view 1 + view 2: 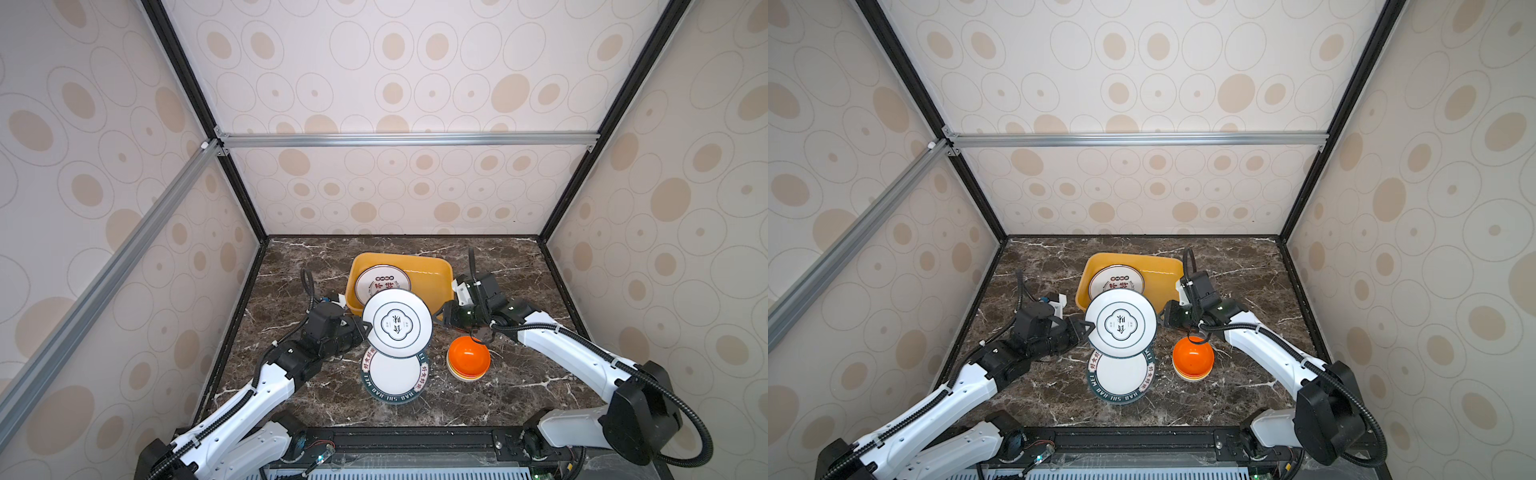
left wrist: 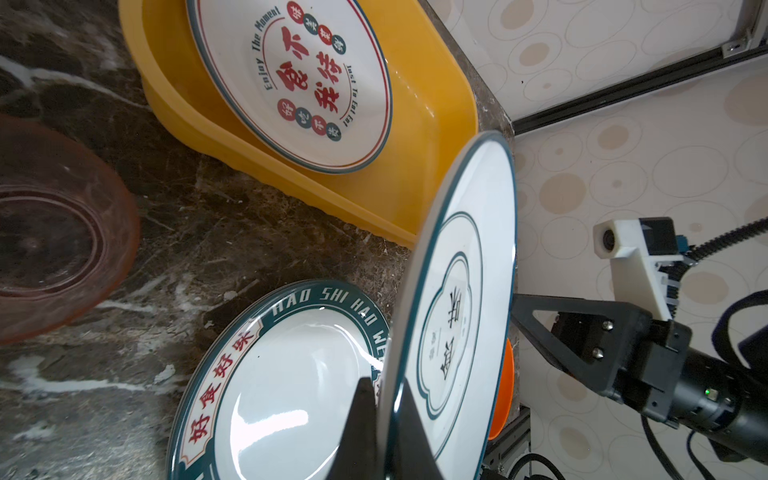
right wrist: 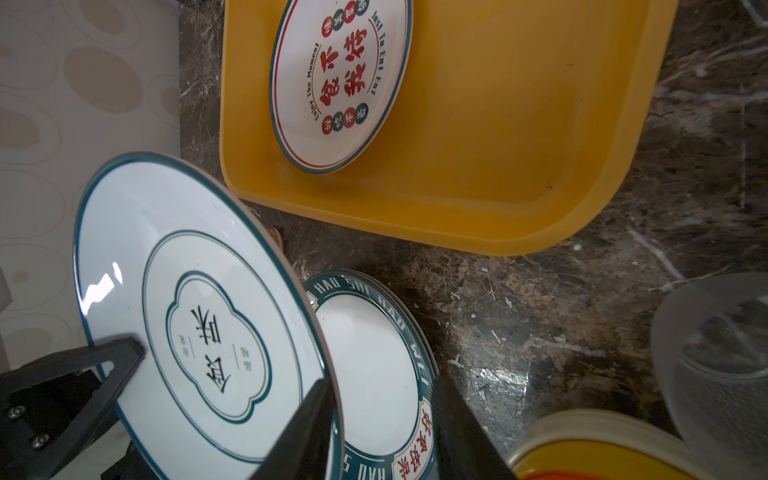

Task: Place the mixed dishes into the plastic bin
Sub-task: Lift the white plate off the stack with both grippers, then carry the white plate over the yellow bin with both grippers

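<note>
My left gripper should go on moving the plate to my right gripper's open fingers, which the white plate's free rim (image 1: 429,321) is facing, until my right gripper closes, before it lets go.
My left gripper (image 1: 368,328) (image 2: 384,386) is shut on the rim of a white plate with a thin dark green edge (image 1: 397,323) (image 1: 1121,323) (image 3: 199,316). It holds the plate tilted above the table, just in front of the mustard-yellow plastic bin (image 1: 432,266) (image 2: 436,124). Inside the bin lies a plate with red-black characters (image 1: 382,282) (image 3: 340,83). My right gripper (image 1: 437,319) (image 3: 384,382) is open at the held plate's right edge, one finger against the rim. Below rests a green-lettered-rim plate (image 1: 395,376) (image 3: 370,365). An orange bowl (image 1: 468,357) tops a small stack to its right.
A translucent pinkish cup (image 2: 54,232) stands on the marble near my left arm. A greyish cup (image 3: 715,365) stands beside the bowl stack, under my right arm. The right half of the bin floor (image 3: 519,124) is bare. Patterned walls enclose the table on three sides.
</note>
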Controlling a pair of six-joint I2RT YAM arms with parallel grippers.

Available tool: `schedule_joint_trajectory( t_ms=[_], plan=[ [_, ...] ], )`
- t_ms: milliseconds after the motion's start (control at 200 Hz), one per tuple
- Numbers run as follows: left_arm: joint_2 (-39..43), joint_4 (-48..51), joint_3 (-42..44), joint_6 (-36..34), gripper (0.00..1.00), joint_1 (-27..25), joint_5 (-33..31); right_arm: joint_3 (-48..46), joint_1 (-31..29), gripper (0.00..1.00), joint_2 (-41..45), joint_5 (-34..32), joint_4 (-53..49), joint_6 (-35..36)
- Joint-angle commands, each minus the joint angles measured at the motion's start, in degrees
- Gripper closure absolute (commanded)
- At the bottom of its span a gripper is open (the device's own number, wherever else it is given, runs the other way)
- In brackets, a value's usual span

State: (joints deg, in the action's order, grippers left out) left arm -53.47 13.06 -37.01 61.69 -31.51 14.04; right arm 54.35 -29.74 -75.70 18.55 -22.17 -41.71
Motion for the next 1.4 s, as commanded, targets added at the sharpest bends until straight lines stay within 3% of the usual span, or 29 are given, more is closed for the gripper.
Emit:
schedule_joint_trajectory(
  t_ms=[0,235,555,905,1075,1225,1396],
  plan=[
    [-0.46,-7.48,-3.32,0.49,1.00,1.20,4.15,-2.26,1.03,0.58,2.32,3.31,5.73,-3.06],
    [-1.94,-9.69,-4.04,1.21,1.00,1.89,5.78,-4.39,2.66,0.59,3.29,6.73,11.51,-5.48],
    [-3.13,-14.14,-3.12,3.31,1.00,2.50,8.27,-4.79,3.23,0.68,2.66,9.30,14.00,-6.27],
    [-4.18,-17.28,-2.19,4.23,0.98,3.38,9.92,-5.04,3.57,0.94,3.28,9.58,15.75,-6.28],
    [-4.23,-17.33,-2.09,4.07,0.87,4.10,10.07,-4.33,3.80,1.00,3.37,9.40,16.07,-6.00],
    [-3.58,-16.43,-2.04,3.62,0.58,4.76,9.52,-2.81,4.07,1.00,2.65,8.63,15.32,-5.79],
    [-1.65,-13.53,-1.69,2.74,0.45,5.40,8.03,-0.65,4.47,1.00,1.40,7.10,14.96,-5.74]
  ],
)
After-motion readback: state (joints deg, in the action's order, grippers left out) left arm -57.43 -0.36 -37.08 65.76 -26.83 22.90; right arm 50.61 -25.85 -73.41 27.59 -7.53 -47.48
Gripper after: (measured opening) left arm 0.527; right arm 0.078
